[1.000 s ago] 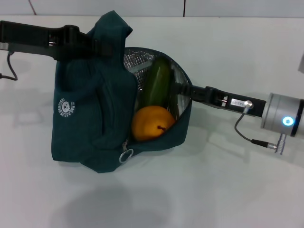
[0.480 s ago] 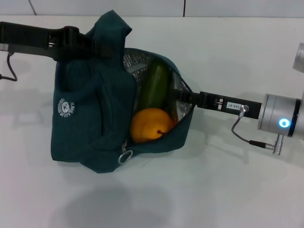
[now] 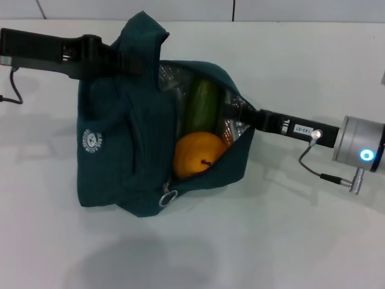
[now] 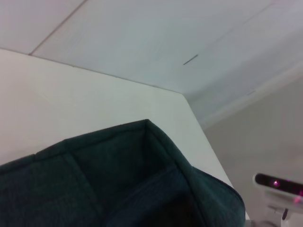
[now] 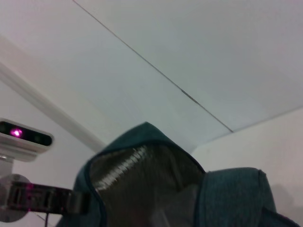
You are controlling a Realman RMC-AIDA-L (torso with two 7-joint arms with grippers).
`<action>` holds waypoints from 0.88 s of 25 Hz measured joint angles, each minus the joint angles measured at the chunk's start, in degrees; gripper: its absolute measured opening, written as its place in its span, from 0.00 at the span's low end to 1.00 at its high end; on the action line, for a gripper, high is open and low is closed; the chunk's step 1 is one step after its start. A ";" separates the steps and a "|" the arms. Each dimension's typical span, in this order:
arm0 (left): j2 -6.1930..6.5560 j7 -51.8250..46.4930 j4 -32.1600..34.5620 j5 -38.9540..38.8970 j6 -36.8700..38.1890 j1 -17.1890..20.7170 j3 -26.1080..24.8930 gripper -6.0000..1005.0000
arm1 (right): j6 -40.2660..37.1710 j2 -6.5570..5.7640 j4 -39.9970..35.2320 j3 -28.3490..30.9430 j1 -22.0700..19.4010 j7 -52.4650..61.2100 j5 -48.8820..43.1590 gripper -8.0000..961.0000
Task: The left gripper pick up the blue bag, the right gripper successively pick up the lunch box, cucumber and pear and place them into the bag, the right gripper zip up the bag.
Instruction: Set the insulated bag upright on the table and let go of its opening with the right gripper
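Next, my left gripper swings the blue bag back toward my right gripper, because the orange pear (image 3: 197,155) bulges at the bag's opening. This should make the pear sit deeper before the bag is zipped.
The blue bag (image 3: 129,138) stands on the white table in the head view, its mouth open toward the right and its foil lining showing. Inside it the orange pear (image 3: 198,153) lies in front of the dark green cucumber (image 3: 203,105). The lunch box is hidden. My left gripper (image 3: 123,61) is shut on the bag's top fabric and holds it up. My right gripper (image 3: 231,114) is at the right rim of the bag's mouth. The ring zipper pull (image 3: 168,197) hangs low at the front. The bag also shows in the left wrist view (image 4: 142,184) and in the right wrist view (image 5: 142,189).
The white table (image 3: 289,241) spreads around the bag. The right arm's silver wrist with a lit ring (image 3: 361,153) and a loose cable (image 3: 313,168) lie to the right. The left arm (image 3: 42,51) crosses the far left.
The bag has shifted a little to the right and its mouth has been pulled a little wider to the right. The right gripper stayed at the rim, its jaws closing. The left arm has barely moved.
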 joint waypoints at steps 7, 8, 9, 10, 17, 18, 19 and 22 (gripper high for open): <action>-0.87 -0.15 -1.00 -2.08 1.68 -0.60 2.17 0.05 | -13.14 -0.67 -0.89 11.04 -4.09 -6.28 -0.11 0.11; -0.91 0.00 -1.52 -2.35 1.68 -0.70 2.17 0.05 | -14.89 -0.91 -1.20 12.30 -4.70 -6.63 -0.22 0.10; -0.94 0.40 -2.52 -2.84 1.67 -1.07 2.18 0.05 | -16.51 -1.40 -1.96 13.38 -5.68 -6.80 -0.31 0.09; -0.97 0.69 -3.29 -3.20 1.64 -1.39 2.19 0.05 | -17.70 -1.82 -2.61 14.09 -6.55 -6.87 -0.36 0.08; -2.24 2.96 -9.44 -0.87 -0.77 -4.39 2.52 0.05 | -20.81 -3.88 -3.60 15.84 -10.33 -6.76 -0.45 0.06; -2.27 3.03 -10.08 0.52 -1.26 -4.70 2.52 0.05 | -20.81 -4.03 -3.26 15.87 -10.42 -6.76 -0.45 0.06; -2.31 3.13 -10.84 2.04 -1.74 -4.98 2.53 0.05 | -20.82 -4.24 -2.69 16.04 -10.47 -6.70 -0.43 0.06; -2.20 3.46 -11.59 4.08 -2.09 -4.71 2.44 0.05 | -21.29 -4.81 -2.12 17.77 -11.76 -6.64 -0.44 0.06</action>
